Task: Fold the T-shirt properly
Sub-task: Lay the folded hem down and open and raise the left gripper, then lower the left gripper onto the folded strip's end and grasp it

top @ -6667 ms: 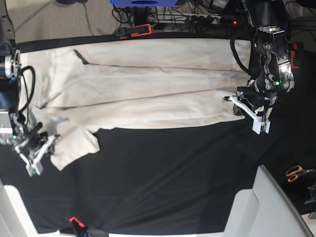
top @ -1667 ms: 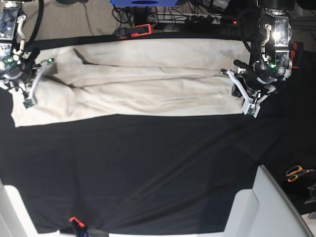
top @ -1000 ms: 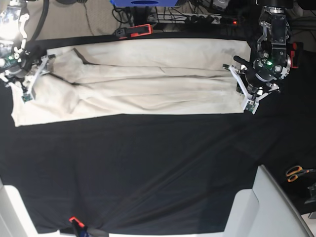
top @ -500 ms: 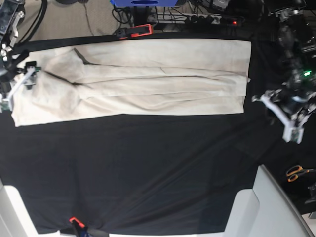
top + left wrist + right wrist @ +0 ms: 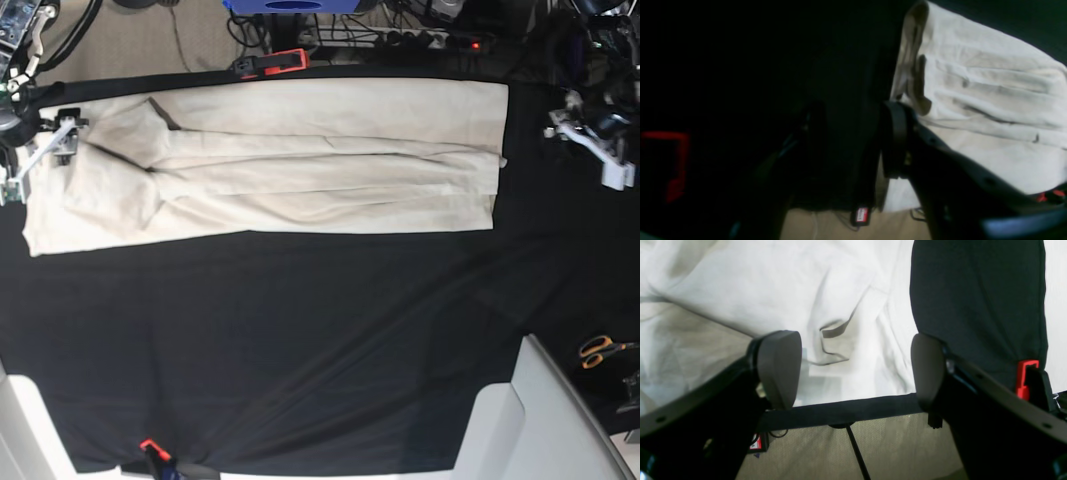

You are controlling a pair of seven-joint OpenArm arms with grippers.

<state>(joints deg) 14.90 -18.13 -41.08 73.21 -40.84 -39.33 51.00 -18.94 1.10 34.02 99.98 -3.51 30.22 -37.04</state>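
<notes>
My left gripper is hanging open beyond the end of the T-shirt band (image 5: 502, 130), so it should move to the right, pinch that end (image 5: 490, 166) and fold it toward my right gripper.
The cream T-shirt (image 5: 300, 170) lies folded into a long band across the far half of the black tablecloth (image 5: 300, 340). My right gripper (image 5: 38, 158) hovers over the shirt's left end. In the right wrist view it (image 5: 853, 370) is open, its pads (image 5: 778, 366) wide apart, with wrinkled T-shirt (image 5: 740, 290) below and nothing held. My left gripper (image 5: 588, 150) is off the shirt's right edge, over bare black cloth. In the left wrist view it (image 5: 853, 140) is open and empty, and the T-shirt (image 5: 990, 100) lies to its right.
A red clamp (image 5: 275, 62) grips the far table edge and another (image 5: 150, 447) the near edge. Orange scissors (image 5: 600, 350) lie at the right. A white box-like shape (image 5: 540, 420) fills the near right corner. Cables and floor lie beyond the far edge.
My left gripper has let go of the shirt's right edge, swung out to the right and then moved toward the far side. The right gripper has opened by the left end. The shirt has shifted.
</notes>
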